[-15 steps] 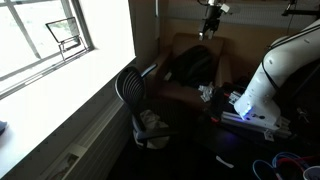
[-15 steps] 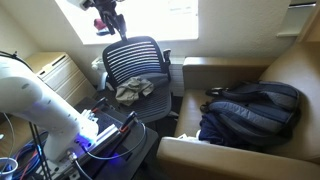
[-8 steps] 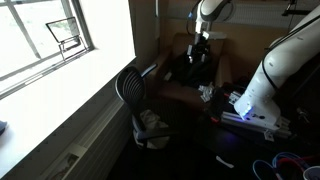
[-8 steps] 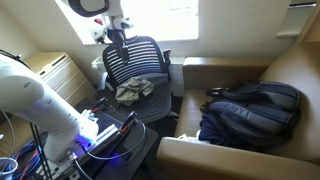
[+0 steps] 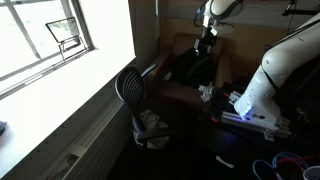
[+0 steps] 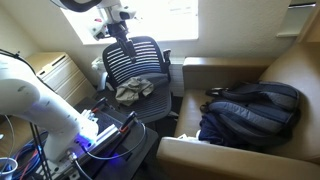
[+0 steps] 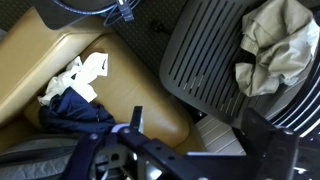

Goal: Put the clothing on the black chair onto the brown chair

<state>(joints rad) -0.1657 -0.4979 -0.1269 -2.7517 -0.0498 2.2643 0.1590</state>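
My empty gripper is pointing at the brown cushion's edge (image 7: 178,113), off to one side of the clothing. Next, I swing back over the crumpled clothing (image 6: 134,91) before I lower it.
The black mesh chair (image 6: 135,62) holds a crumpled grey-beige piece of clothing (image 6: 133,90) on its seat; both also show in an exterior view, chair (image 5: 128,92) and clothing (image 5: 152,122). The brown chair (image 6: 270,70) stands beside it and carries a dark blue backpack (image 6: 245,112). My gripper (image 6: 122,28) hangs high between the black chair and the brown chair, clear of the clothing. In the wrist view the clothing (image 7: 270,45) lies at the top right on the black seat (image 7: 205,60), and the gripper (image 7: 200,135) is open and empty.
The robot's white base (image 6: 35,100) and cables sit next to the black chair. A bright window (image 5: 50,40) is beside it. In the wrist view a white and dark blue bundle (image 7: 80,90) lies on the brown cushion (image 7: 50,65).
The gripper came down toward the black chair's backrest, then lifted slightly and shifted sideways. The clothing and backpack have not moved.
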